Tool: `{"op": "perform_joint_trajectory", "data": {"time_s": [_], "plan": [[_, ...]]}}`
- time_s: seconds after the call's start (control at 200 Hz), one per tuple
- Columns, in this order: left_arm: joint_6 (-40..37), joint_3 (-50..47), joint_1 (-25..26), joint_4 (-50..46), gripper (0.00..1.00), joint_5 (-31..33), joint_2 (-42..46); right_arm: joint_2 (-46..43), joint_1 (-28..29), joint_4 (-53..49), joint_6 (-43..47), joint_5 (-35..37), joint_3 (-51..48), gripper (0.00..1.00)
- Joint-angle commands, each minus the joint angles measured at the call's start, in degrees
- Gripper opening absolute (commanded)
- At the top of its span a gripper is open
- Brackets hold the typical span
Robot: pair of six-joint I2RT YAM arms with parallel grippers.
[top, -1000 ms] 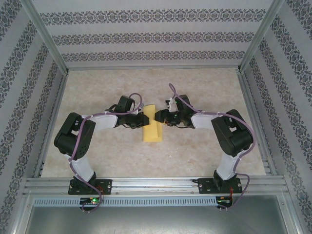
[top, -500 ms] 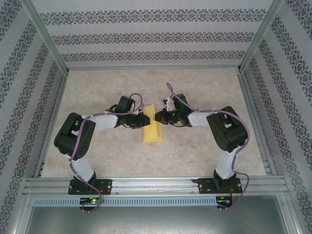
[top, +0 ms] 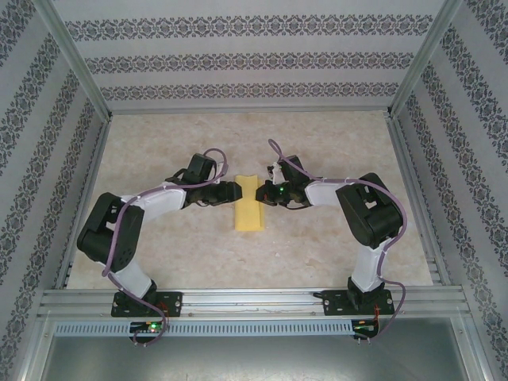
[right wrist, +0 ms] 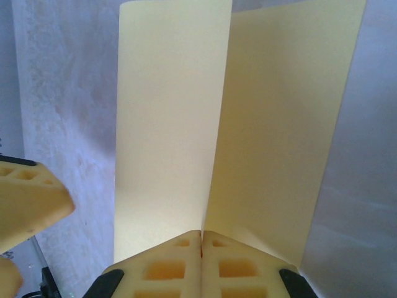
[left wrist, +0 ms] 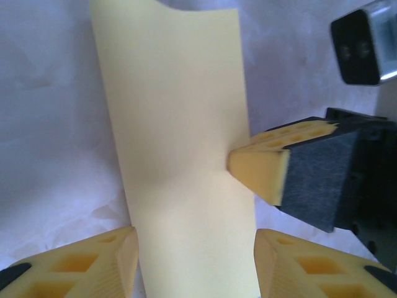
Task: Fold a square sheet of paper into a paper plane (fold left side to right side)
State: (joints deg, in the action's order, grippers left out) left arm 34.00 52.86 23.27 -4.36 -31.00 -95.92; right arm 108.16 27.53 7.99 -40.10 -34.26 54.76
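Observation:
The robot's right gripper should move back while its left gripper pushes in from the paper's fold (right wrist: 117, 149), because the top layer's edge (right wrist: 219, 118) stops short of the lower layer's edge.
The square sheet of paper (top: 249, 209) lies mid-table as a narrow pale-yellow strip, folded lengthwise. In the left wrist view the paper (left wrist: 180, 124) runs between the wide-apart fingers of my left gripper (left wrist: 193, 261), which is open and straddles the strip. From above, my left gripper (top: 236, 190) sits at the strip's left edge. My right gripper (top: 263, 193) is at the right edge. In the right wrist view the right gripper (right wrist: 201, 239) is shut, and the raised flap's free edge runs straight into its seam. The paper plane is not yet finished.
The beige marbled table (top: 317, 143) is enclosed by patterned walls (top: 254, 59) at the back and sides and a metal rail (top: 254, 298) at the near edge. Both arms meet over the paper, fingertips close together. One tip of the left gripper (right wrist: 28, 202) shows low-left in the right wrist view.
My left gripper has opened and let go of the paper, rising a little. My right gripper has closed on the paper's right edge. The raised flap has come down into a narrower strip.

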Motion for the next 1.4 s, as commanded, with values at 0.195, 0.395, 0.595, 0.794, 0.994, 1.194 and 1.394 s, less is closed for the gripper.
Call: {"op": "perform_joint_trajectory", "data": {"time_s": [0.195, 0.395, 0.595, 0.794, 0.994, 1.194, 1.394], "plan": [[-0.60, 3.37, 1.12, -1.99, 0.55, -1.21, -5.93, -0.06, 0.68, -2.14, 1.86, 2.18, 1.31, 0.00], [-0.25, 4.27, 1.59, -2.21, 0.49, -0.28, -8.37, -0.02, 0.86, -2.54, 2.04, 2.70, 1.05, 0.00], [-0.51, 4.70, 2.17, -3.62, 0.41, 1.57, -10.20, -0.66, 0.95, -2.63, 2.04, 3.14, 0.44, 0.07], [-1.30, 5.10, 3.08, -5.82, 0.35, 3.74, -11.84, -3.21, 0.60, -3.60, 2.28, 4.95, -0.74, 0.20], [-0.96, 5.66, 4.37, -7.79, 0.35, 5.81, -13.61, -8.69, -1.21, -7.08, 3.78, 10.65, -3.52, 0.36], [-1.02, 7.16, 5.34, -10.17, 0.36, 7.94, -15.29, -13.67, -4.33, -7.68, 4.19, 13.40, -7.34, 0.41], [-1.35, 9.39, 6.29, -12.56, 0.40, 8.44, -17.64, -16.21, -6.30, -8.16, 4.65, 14.04, -9.36, 0.42]]}}
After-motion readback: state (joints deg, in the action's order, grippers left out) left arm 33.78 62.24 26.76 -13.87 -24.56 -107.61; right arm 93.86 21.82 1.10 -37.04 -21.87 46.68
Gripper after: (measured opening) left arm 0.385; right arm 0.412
